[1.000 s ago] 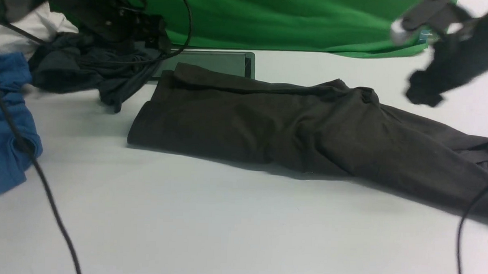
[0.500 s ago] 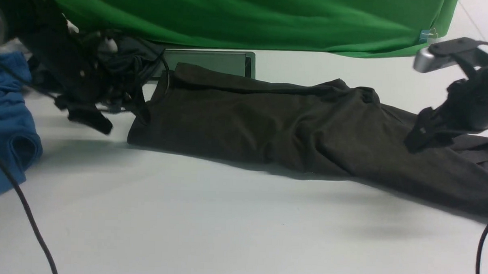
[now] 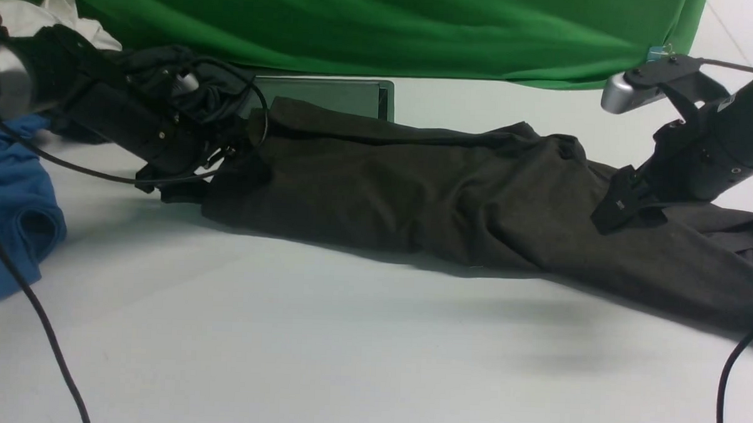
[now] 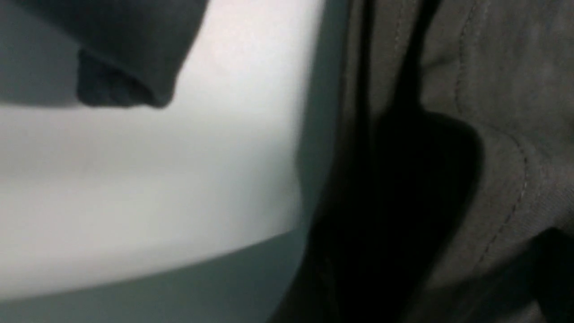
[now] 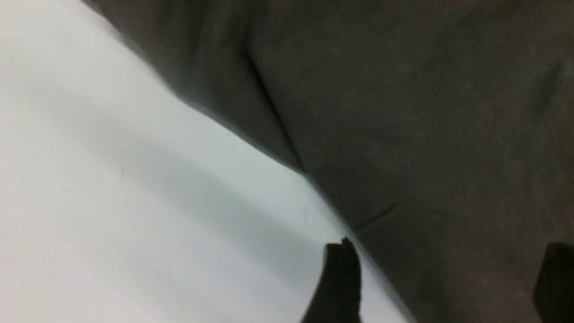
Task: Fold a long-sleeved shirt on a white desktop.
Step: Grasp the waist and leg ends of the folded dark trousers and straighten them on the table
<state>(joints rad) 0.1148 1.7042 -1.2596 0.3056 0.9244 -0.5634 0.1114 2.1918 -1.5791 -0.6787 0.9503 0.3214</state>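
I expect the dark trousers [image 3: 397, 193] to stay down with uneven edges when I fold them, since limp layers [image 3: 399, 134] lie out of line along their back edge.
The dark trousers lie as a long, very dark olive-brown band across the white desktop [image 3: 347, 336]. My left gripper [image 3: 221, 181] is at the trousers' left end, open. In the left wrist view a dark finger [image 4: 403, 202] lies against the stitched hem [image 4: 493, 89], and folds of cloth run between the jaws. My right gripper [image 3: 621, 210] is low over the right part of the trousers. In its wrist view the right gripper [image 5: 448, 282] stands open, spanning the trousers' edge, with one fingertip [image 5: 341, 278] over bare desktop [image 5: 112, 202].
A charcoal-grey garment [image 3: 168, 73] and a white cloth [image 3: 45, 18] sit at the back left, and a blue garment [image 3: 7, 211] lies at the left edge. The grey cable hatch [image 3: 330, 96] is behind the trousers, under the green backdrop [image 3: 389, 30]. Black cables [image 3: 35, 312] trail across the front corners.
Both arms came down from high at the back. The left gripper reached the trousers' left end. The right gripper came down low over the trousers' right part and slid a little leftward.
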